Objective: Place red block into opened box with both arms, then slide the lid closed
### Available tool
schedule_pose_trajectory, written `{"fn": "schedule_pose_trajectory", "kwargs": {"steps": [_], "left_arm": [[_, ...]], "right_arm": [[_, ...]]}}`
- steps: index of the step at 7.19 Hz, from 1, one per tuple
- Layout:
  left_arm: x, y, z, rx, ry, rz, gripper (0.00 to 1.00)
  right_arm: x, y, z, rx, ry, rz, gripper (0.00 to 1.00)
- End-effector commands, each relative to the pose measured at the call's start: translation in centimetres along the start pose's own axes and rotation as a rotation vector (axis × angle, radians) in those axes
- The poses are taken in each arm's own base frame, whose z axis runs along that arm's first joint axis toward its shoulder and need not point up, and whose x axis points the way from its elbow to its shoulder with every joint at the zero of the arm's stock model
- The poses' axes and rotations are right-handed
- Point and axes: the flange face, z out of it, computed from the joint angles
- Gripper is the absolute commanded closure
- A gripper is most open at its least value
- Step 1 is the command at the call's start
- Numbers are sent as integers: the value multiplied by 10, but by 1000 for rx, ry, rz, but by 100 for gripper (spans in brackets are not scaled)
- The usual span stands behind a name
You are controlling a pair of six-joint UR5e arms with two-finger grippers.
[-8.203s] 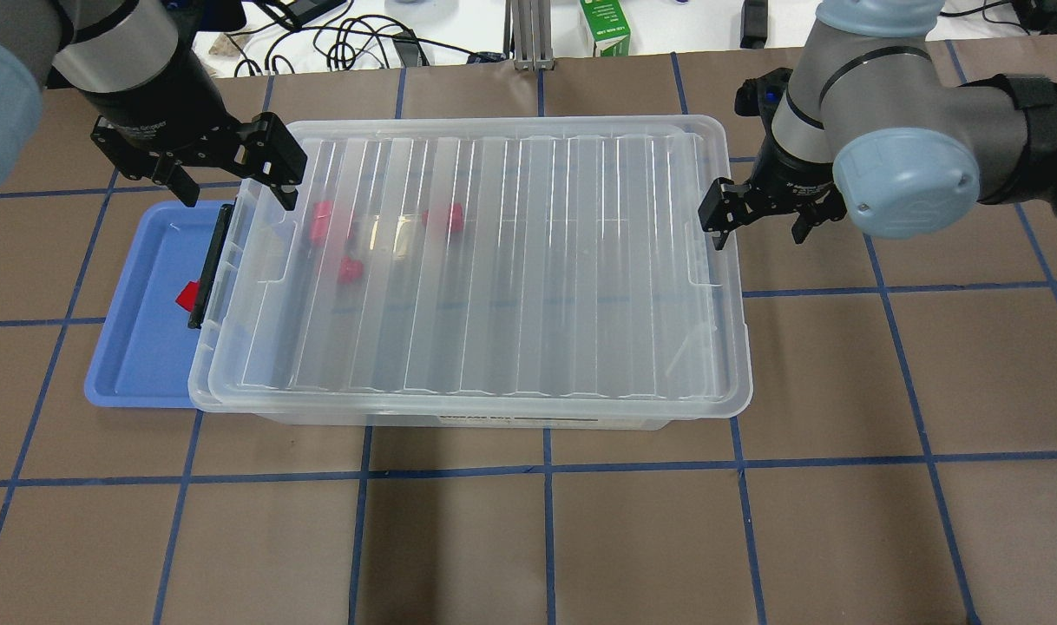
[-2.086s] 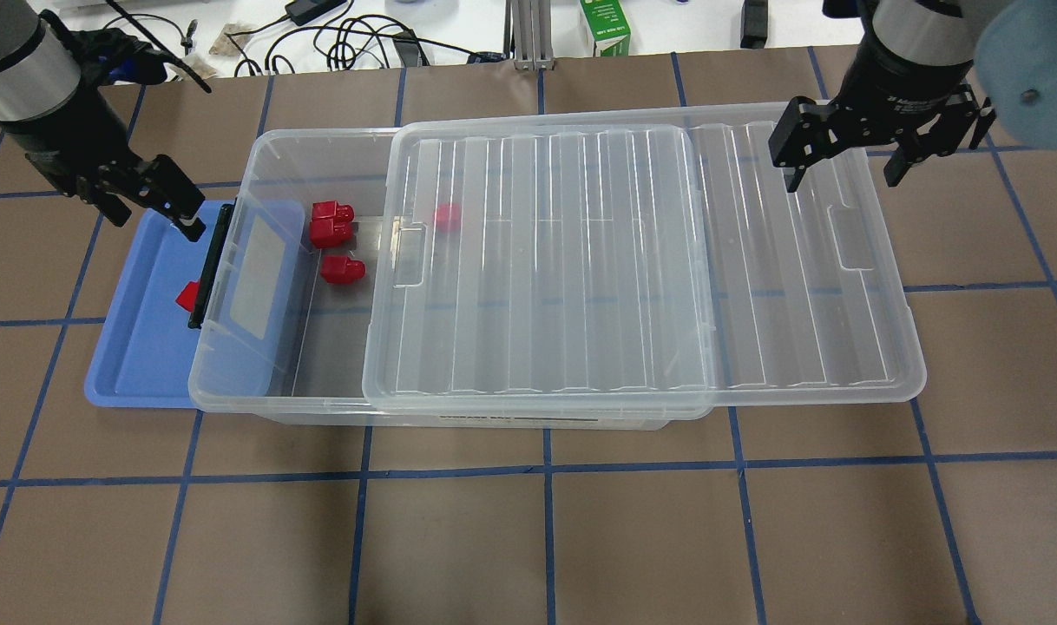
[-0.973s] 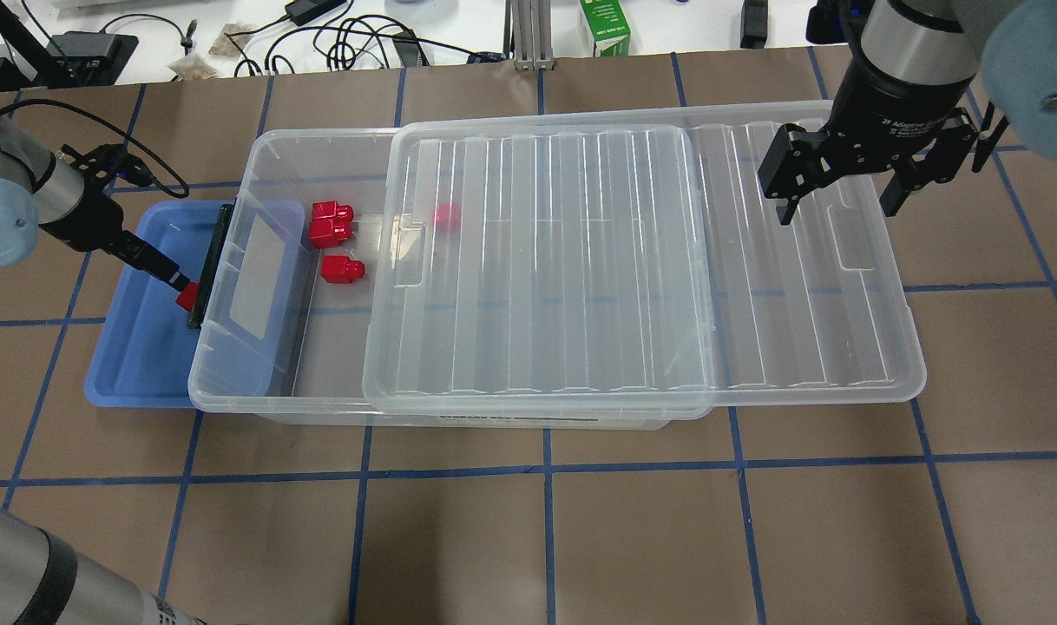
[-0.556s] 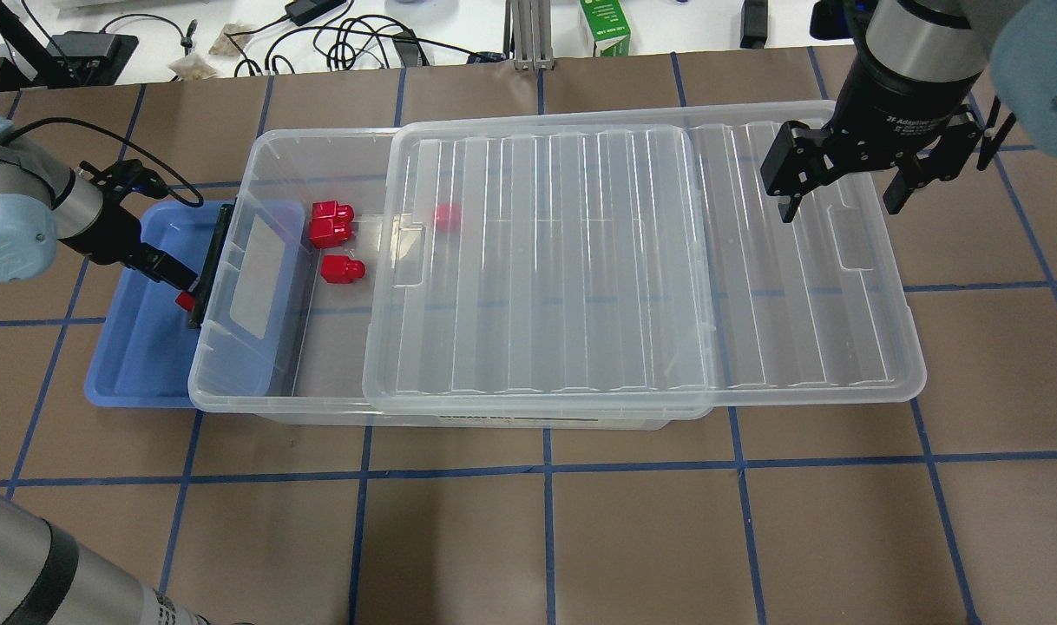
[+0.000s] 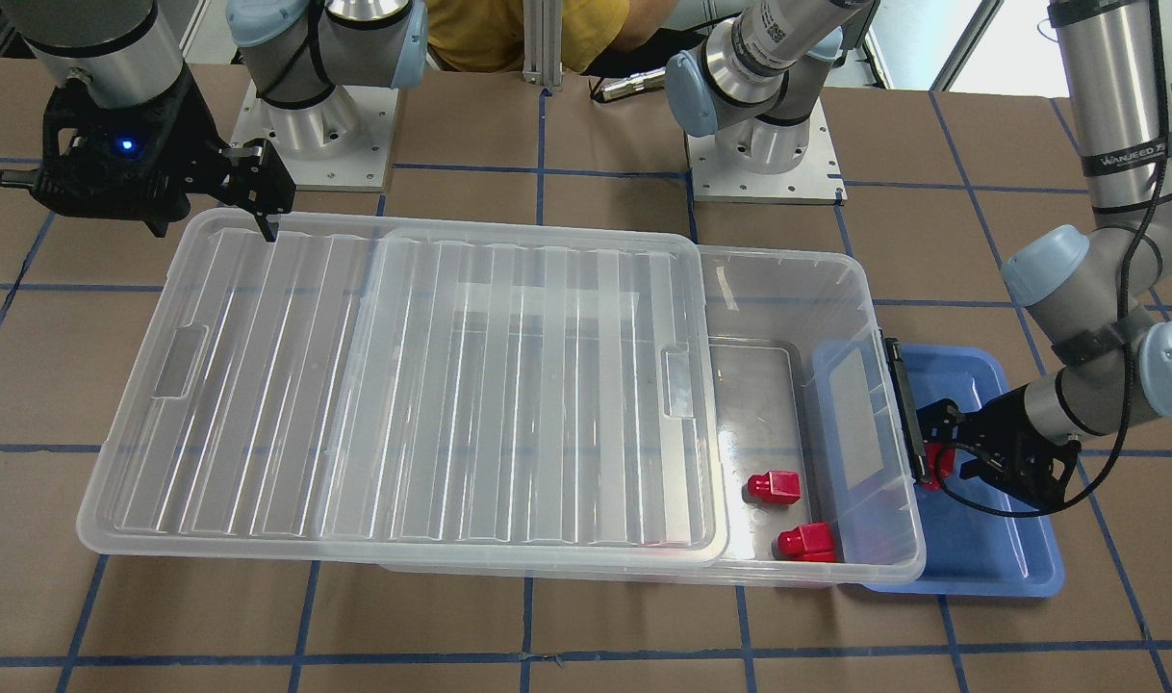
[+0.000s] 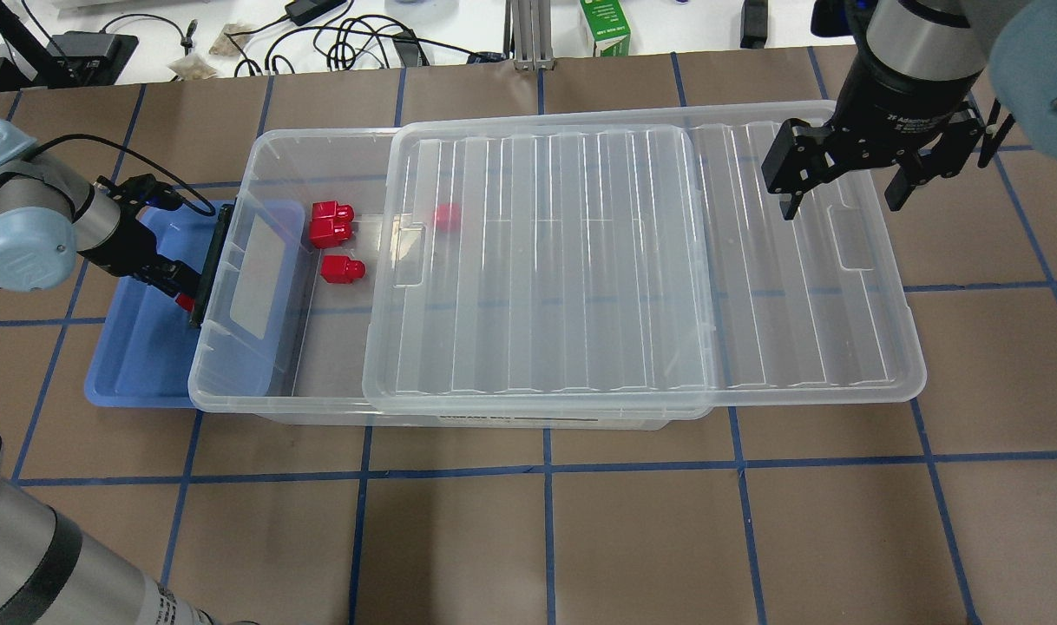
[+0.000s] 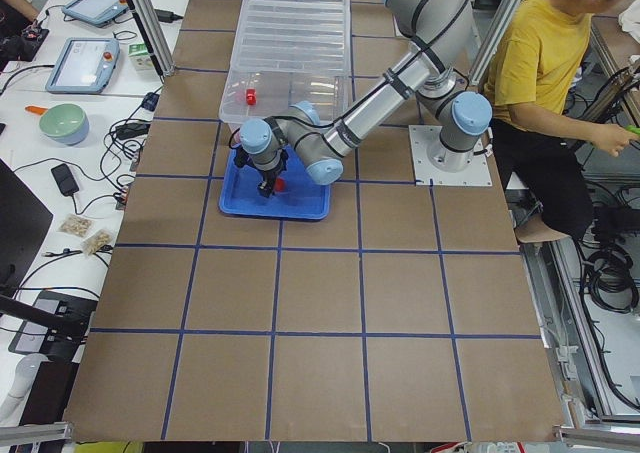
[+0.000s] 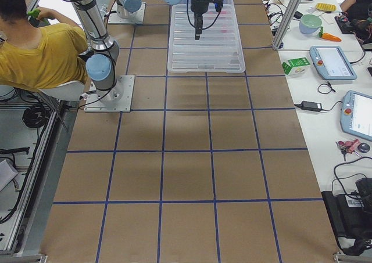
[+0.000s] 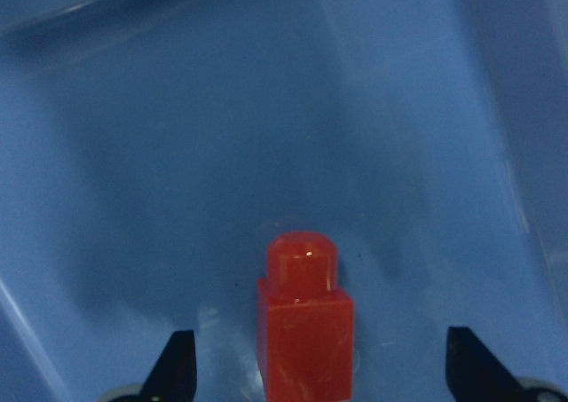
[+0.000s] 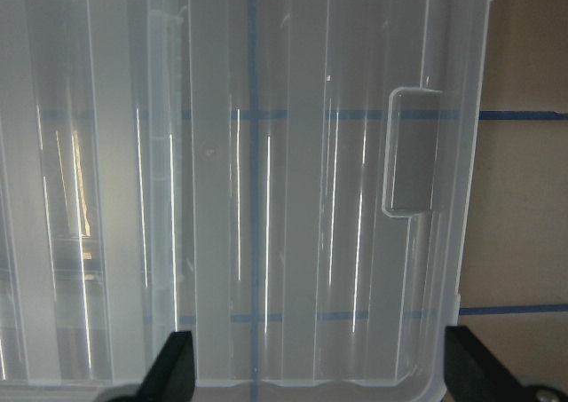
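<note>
The red block [image 5: 940, 463] has only the tray's plain blue bottom [image 5: 986, 556] showing around it, so I should expect the blue tray to be empty when I lift the red block.
A red block [image 9: 306, 340] lies in the blue tray [image 6: 138, 365], close to the box's black clasp [image 6: 209, 265]. My left gripper [image 9: 321, 371] is low in the tray, open, with a finger on each side of the block [image 5: 937, 464]; little of the block [image 6: 184, 301] shows in the overhead view. The clear box [image 6: 277, 143] is open at its left end. Its lid [image 6: 633, 260] sits slid to the right, overhanging the box. My right gripper [image 6: 841, 187] hangs open above the lid's [image 10: 266, 198] far right end, holding nothing.
Three red blocks [image 6: 331, 221] [image 6: 342, 271] lie in the box's open part, a fourth [image 6: 447, 216] under the lid. A green carton [image 6: 605, 26] and cables lie beyond the table's far edge. A person [image 7: 545, 53] in yellow sits beside the robot bases.
The lid, shut 8 s ago, has slid right and opened the box. My left gripper came down into the blue tray and closed in on the red block. The right gripper rose.
</note>
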Motion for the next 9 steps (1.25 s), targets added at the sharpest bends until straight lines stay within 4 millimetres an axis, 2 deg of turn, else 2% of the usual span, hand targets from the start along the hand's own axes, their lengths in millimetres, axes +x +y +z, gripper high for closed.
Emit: {"fn": "schedule_pose_trajectory", "kwargs": {"steps": [1, 2, 4, 5, 6, 7, 8, 9], "left_arm": [[-3, -3, -3, 4, -6, -24, 78], [-4, -3, -6, 7, -12, -23, 100], [-1, -4, -24, 25, -40, -25, 100], [0, -7, -59, 29, -85, -43, 100], [6, -5, -111, -20, -122, -43, 100], [29, -2, -164, -37, -94, -57, 100], [63, -7, -193, -13, -77, -168, 100], [118, -23, -209, 12, -80, -173, 100]], "right_arm": [[0, 0, 0, 0, 1, -2, 0], [0, 0, 0, 0, 1, -2, 0], [0, 0, 1, 0, 1, 0, 0], [0, 0, 1, 0, 1, 0, 0], [0, 0, 1, 0, 1, 0, 0], [0, 0, 1, -2, 3, -1, 0], [1, 0, 0, 1, 15, 0, 0], [4, 0, 1, -4, 41, -2, 0]]}}
